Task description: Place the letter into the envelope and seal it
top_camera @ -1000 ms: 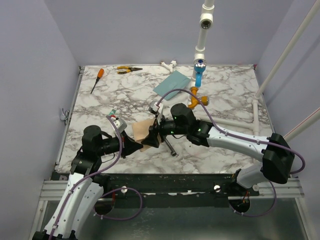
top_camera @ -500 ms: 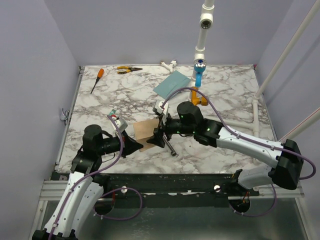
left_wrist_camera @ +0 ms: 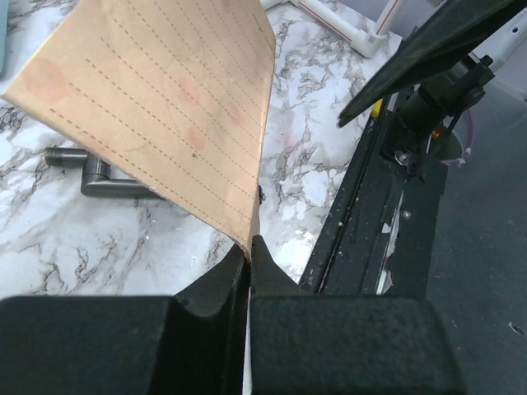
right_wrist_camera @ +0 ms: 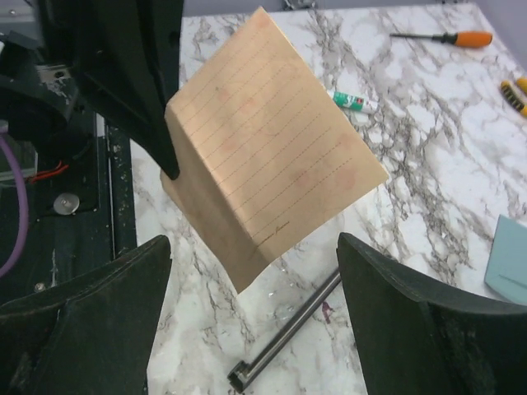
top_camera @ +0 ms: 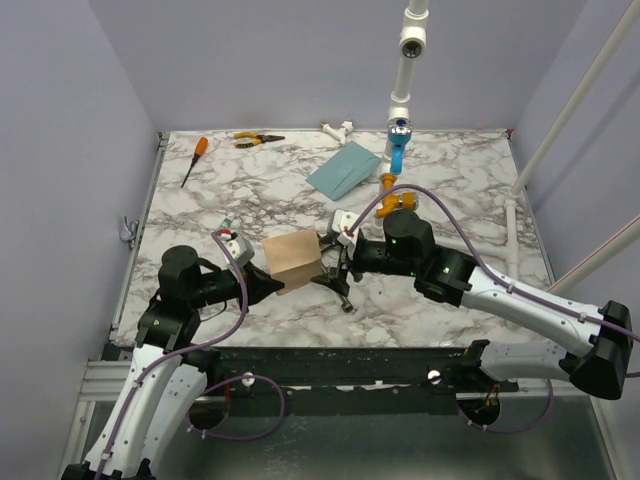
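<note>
I should turn my open right gripper square to the letter, which lies slanted across it, and close on its loose end before my left gripper opens.
The letter is a tan lined sheet, folded over, held up off the marble table. My left gripper is shut on its lower corner, as the left wrist view shows, with the letter rising from the jaws. My right gripper is open and empty just right of the letter; its wide-apart fingers flank the letter in the right wrist view. The teal envelope lies flat at the back of the table, and an edge of it shows in the right wrist view.
A steel socket wrench lies under the letter, also seen in the right wrist view. A glue stick, a screwdriver, pliers and a blue and orange pipe fitting sit around the table.
My right gripper has let go of the letter and drawn back to the right, opening wide. The letter has stayed up off the table in my left gripper.
</note>
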Action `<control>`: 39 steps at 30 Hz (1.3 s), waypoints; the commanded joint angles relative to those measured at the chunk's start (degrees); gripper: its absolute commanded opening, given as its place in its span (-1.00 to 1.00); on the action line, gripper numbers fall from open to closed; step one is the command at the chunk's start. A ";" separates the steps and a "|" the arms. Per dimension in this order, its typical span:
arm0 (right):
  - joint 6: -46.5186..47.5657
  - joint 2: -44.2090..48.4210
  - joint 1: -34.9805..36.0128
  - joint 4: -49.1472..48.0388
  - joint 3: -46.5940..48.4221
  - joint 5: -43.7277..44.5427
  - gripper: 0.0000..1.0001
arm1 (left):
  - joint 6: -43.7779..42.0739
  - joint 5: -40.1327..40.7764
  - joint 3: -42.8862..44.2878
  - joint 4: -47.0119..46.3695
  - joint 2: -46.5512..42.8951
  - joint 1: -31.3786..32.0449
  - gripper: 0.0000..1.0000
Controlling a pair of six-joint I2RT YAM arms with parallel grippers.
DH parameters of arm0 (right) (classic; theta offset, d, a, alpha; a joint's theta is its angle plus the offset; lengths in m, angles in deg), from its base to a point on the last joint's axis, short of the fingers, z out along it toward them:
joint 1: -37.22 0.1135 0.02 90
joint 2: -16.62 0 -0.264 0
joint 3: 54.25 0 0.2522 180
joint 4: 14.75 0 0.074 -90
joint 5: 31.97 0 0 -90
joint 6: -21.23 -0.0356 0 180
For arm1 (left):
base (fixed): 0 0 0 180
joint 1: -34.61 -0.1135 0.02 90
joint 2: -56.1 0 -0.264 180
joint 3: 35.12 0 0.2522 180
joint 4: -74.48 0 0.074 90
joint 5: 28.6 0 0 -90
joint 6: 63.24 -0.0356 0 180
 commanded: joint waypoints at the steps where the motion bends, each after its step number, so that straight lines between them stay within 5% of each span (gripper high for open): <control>1: 6.41 4.54 0.27 -4.52 -3.92 -4.40 0.71 | -4.98 -0.40 1.38 2.32 0.42 -0.46 -1.00; 10: 10.47 2.88 0.27 -5.18 -0.94 -5.78 0.74 | -14.05 0.13 4.92 9.42 0.73 -0.40 -1.00; 26: 12.62 10.81 0.27 0.96 -1.09 1.01 0.85 | -14.43 -0.31 5.56 10.26 1.94 -0.48 -1.00; 30: 11.27 9.59 0.29 -1.71 -1.29 -4.02 0.84 | -14.52 0.62 5.69 10.30 2.14 -0.49 -1.00; 35: 8.57 6.85 0.44 -16.20 -4.41 -13.78 0.87 | -15.03 0.31 5.50 10.33 1.83 -0.49 -1.00; 39: 13.28 2.02 0.62 -14.00 -1.78 -14.94 0.87 | -16.93 0.95 6.19 11.97 1.89 -0.49 -1.00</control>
